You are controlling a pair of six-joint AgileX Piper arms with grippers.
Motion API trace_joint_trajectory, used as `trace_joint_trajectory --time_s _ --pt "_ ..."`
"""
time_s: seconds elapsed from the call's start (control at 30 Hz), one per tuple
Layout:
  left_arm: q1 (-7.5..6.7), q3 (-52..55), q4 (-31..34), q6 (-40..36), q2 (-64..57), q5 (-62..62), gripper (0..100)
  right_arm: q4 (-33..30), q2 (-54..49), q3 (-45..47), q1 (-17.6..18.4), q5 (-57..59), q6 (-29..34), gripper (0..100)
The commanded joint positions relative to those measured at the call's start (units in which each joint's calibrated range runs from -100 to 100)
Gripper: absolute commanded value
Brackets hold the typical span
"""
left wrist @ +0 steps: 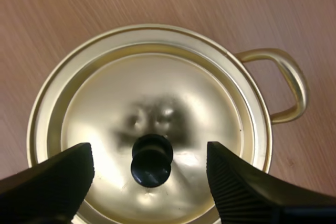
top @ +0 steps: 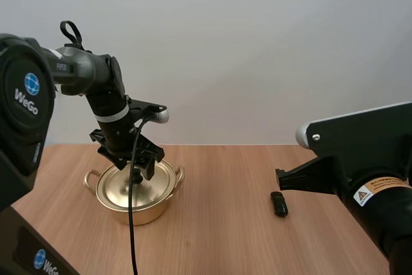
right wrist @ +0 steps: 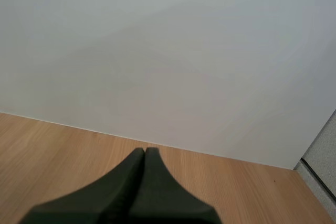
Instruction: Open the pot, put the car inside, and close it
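I expect the lid to come straight off and leave the pot behind when I lift, because the gold lid's smooth rim [top: 155,201] sits above the pot's loop handles [top: 179,178].
A gold pot [top: 137,189] with two loop handles sits on the wooden table at the left, its gold lid [left wrist: 152,114] on it. My left gripper [top: 138,169] hangs open just above the lid. In the left wrist view its fingers [left wrist: 58,174] stand apart on either side of the black knob [left wrist: 151,160] without touching it. A small black car [top: 279,203] lies on the table to the right of the pot. My right gripper [right wrist: 144,153] is shut on nothing, raised over the table's right side and facing the wall.
The wooden table [top: 225,223] stretches between the pot and the car. The right arm's large black body [top: 367,172] stands over the table's right side, close to the car. A pale wall rises behind the table.
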Motion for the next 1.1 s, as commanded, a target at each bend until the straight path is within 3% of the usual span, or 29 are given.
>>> trace_joint_trajectory --time_s 0.0,0.2,1.07 --pt "0.05 0.01 -0.07 0.05 -0.01 -0.77 100 0.04 0.01 0.02 0.00 0.09 -0.02 0" --pt "0.05 0.01 -0.30 0.05 -0.01 -0.10 72 0.04 0.01 0.02 0.00 0.09 -0.02 0" --pt "0.05 0.01 -0.30 0.05 1.95 1.04 72 -0.07 0.01 0.02 0.00 0.10 -0.02 0"
